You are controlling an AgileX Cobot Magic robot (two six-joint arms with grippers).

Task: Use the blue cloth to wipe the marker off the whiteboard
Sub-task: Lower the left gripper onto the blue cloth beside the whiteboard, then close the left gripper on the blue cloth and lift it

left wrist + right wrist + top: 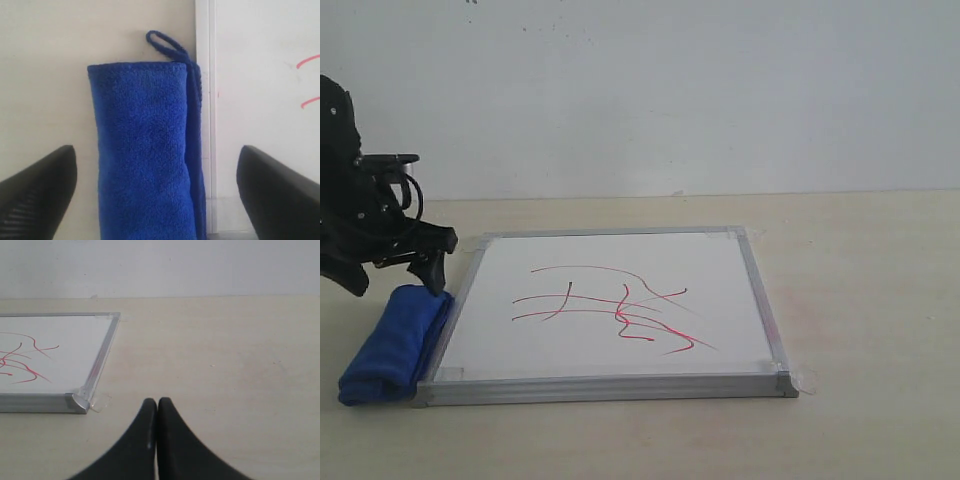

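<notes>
The left gripper's open fingers are further apart than the cloth's narrow width (145, 155), so the left gripper should go down until its fingers are on both sides of the blue cloth (404, 325) before it closes.
The whiteboard (710, 270) lies flat on the table with red marker (620, 310) scribbled across its middle. The blue cloth (395, 345) lies rolled on the table along the board's left edge, touching the frame. My left gripper (398, 280) hovers over the cloth's far end. In the left wrist view that gripper (156, 150) is open, its fingers wide on either side of the blue cloth (142, 150) and not touching it. My right gripper (157, 402) is shut and empty over bare table, off the whiteboard (55, 350) by its near right corner.
A white wall runs behind the table. Clear tape tabs (100, 401) stick out at the board's corners. Bare tan tabletop (870, 300) stretches to the right of the board and in front of it.
</notes>
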